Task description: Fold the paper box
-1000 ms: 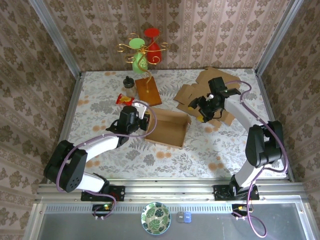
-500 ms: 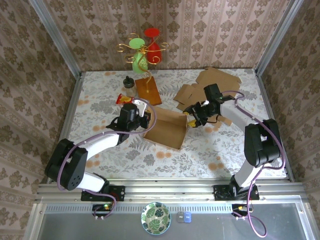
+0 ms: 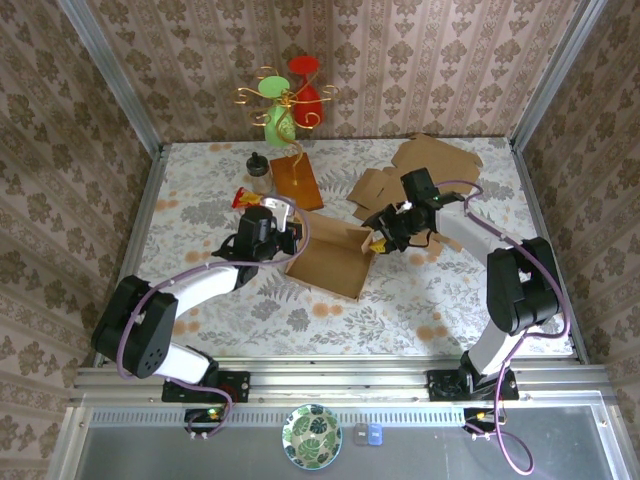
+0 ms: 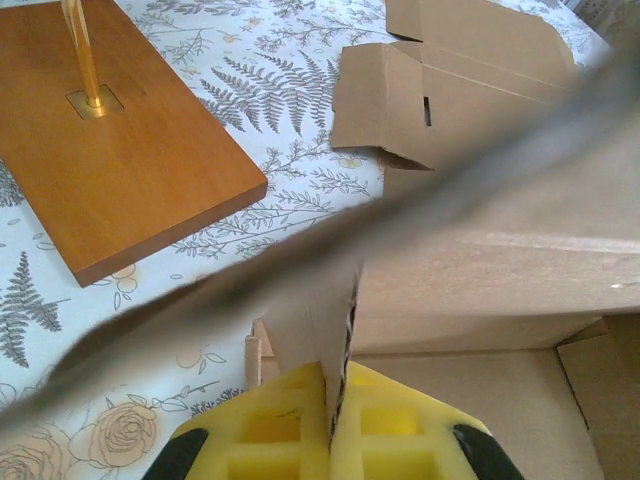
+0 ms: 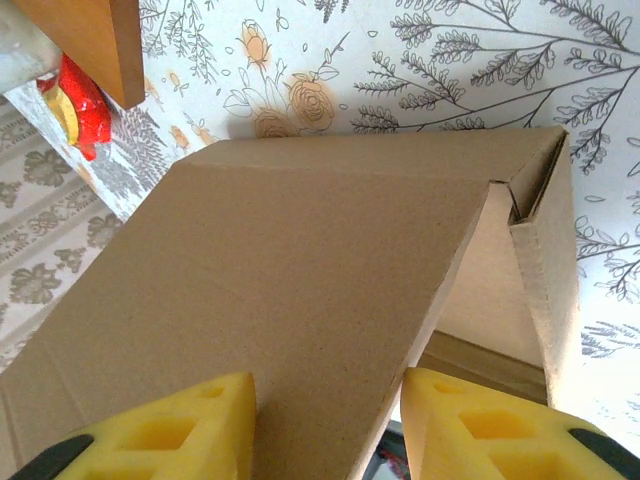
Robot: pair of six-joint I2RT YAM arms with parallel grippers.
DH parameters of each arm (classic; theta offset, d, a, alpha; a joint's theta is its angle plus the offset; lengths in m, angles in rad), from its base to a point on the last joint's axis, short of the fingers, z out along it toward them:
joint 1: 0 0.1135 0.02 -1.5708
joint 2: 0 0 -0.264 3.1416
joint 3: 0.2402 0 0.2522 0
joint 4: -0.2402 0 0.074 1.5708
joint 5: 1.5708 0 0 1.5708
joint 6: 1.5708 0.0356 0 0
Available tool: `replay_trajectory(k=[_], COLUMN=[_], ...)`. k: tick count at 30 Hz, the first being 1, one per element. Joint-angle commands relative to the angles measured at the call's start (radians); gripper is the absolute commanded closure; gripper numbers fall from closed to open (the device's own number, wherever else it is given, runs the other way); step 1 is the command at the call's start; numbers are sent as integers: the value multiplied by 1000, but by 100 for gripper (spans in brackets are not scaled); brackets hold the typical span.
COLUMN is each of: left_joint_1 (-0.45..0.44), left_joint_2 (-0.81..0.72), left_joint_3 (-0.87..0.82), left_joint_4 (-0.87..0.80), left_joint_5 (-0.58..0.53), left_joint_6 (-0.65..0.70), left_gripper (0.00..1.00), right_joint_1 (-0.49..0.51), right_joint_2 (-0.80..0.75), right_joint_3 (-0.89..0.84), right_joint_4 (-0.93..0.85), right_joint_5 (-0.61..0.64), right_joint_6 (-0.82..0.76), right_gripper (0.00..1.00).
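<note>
My left gripper holds the box's side (image 3: 289,266) flap (image 4: 318,325) in the slanting lid's path. Next, I let go, back out and return to the box's side as the lid closes.
The brown paper box (image 3: 335,258) lies open-topped in the middle of the table, walls partly raised. My left gripper (image 3: 287,234) is at its left side; in the left wrist view the yellow pads (image 4: 280,430) are shut on the edge of a cardboard flap (image 4: 320,330), the left gripper (image 4: 335,420) reaching over the box floor (image 4: 450,410). My right gripper (image 3: 380,240) is at the box's right wall. In the right wrist view the right gripper (image 5: 325,425) stands open, its pads (image 5: 180,430) either side of a sloping cardboard panel (image 5: 300,280).
Flat cardboard sheets (image 3: 430,165) lie at the back right, also in the left wrist view (image 4: 450,90). A wooden base (image 3: 296,180) with a gold stand holding green and red ornaments (image 3: 285,100) is at the back. A small bottle (image 3: 258,172) and a red-yellow packet (image 3: 245,198) sit left of it.
My right gripper has moved left from the flat cardboard sheets to the box's right wall, its jaws narrowing. The left gripper has kept its grip and shifted slightly with the flap.
</note>
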Motion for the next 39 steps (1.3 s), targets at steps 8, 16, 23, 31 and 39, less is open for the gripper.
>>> replay_trajectory(k=[8,16,23,31,39], left_joint_1=[-10,-12,-14,-29,-32], left_joint_2=[-40,-64,-95,-220,-458], left_joint_3=[-94,-142,-152,-208,-258], left_joint_4=[-15,-29,-93,-234,-412], left_joint_5=[76,90,80,60,62], left_joint_6=[-51,-88,-104,-135,-246], left_gripper=[91,88,79,60,49], right_joint_1=[66,94,108,110,111], right_joint_2=[-36,-56,-50,-47,-34], right_joint_3=[-3,-31,-40,-44,-35], right_joint_4=[-25,-55,-76,-85,-91], right_joint_5=[133,210,254,271,271], right_joint_6=[-205,-272,-292,-302,-303], right_gripper=[59,60,62,62,62])
